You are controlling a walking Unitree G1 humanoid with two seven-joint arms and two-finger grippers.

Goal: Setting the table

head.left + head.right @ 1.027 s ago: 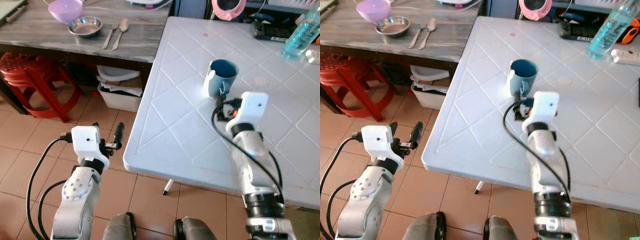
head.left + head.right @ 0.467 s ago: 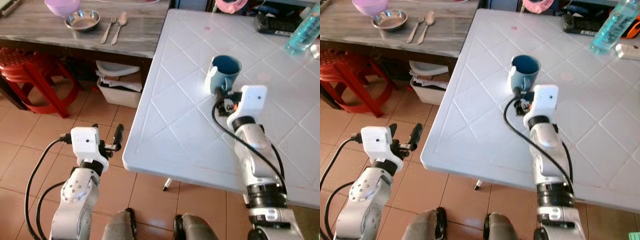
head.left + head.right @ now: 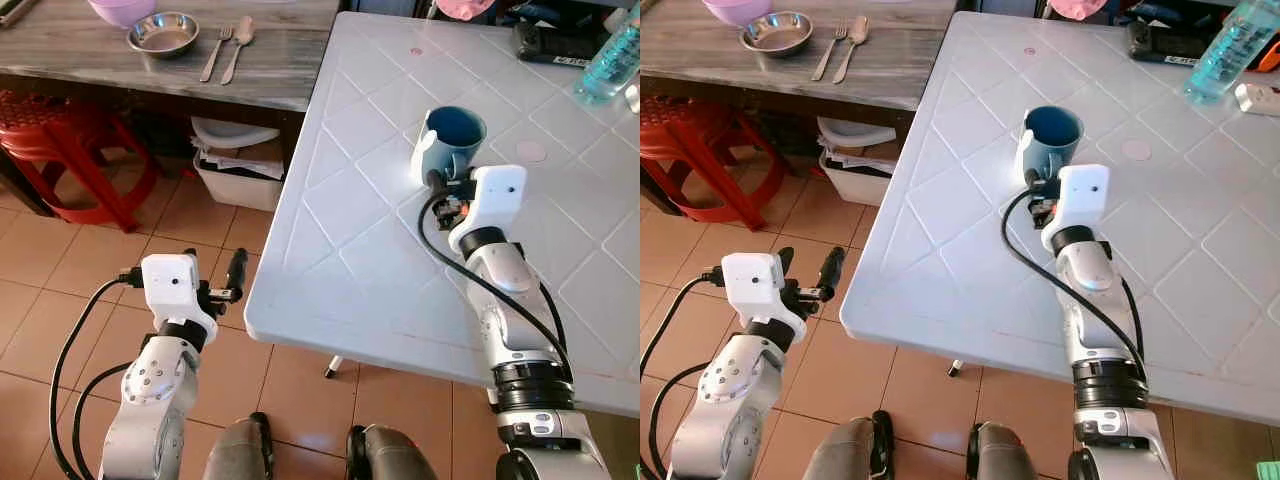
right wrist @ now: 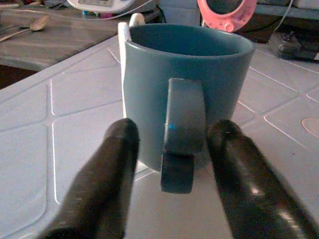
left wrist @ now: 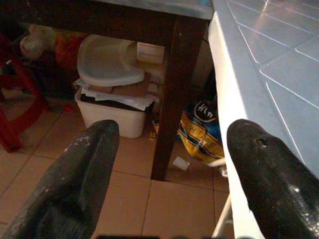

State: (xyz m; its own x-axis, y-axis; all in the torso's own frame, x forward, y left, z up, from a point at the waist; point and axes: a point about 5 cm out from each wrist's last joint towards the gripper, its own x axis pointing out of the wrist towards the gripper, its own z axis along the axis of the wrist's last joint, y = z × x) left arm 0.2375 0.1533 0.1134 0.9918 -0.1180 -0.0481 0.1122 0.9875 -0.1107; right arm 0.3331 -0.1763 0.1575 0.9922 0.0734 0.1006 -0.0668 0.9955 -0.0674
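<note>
The white piece (image 3: 424, 140) sits tight against the blue mug's side (image 4: 124, 74) and reaches up past the mug's rim, so I expect it to come along with the mug when I lift the mug's handle.
A blue mug (image 3: 452, 141) stands upright on the white plastic table (image 3: 340, 240), its handle (image 4: 179, 134) turned toward me. My right gripper (image 4: 172, 154) is open right in front of it, one black finger on each side of the handle, not closed on it. A white piece (image 4: 123, 35) sticks up at the mug's rim. My left gripper (image 5: 167, 164) is open and holds nothing, low over the tiled floor beside the table's edge. On the grey wooden table (image 3: 150, 65) at the back left lie a steel bowl (image 3: 162, 32), a fork (image 3: 215, 52) and a spoon (image 3: 238, 45).
A red stool (image 3: 70, 150) stands under the wooden table, beside a white bin (image 3: 235, 170). A plastic bottle (image 3: 612, 60) and a black device (image 3: 560, 40) sit at the white table's far side. A yellow bag (image 5: 202, 132) lies on the floor by the dark table leg (image 5: 172, 94).
The camera has shifted a little. My right gripper has come closer to the mug, its fingers now beside the handle. The left arm has not moved.
</note>
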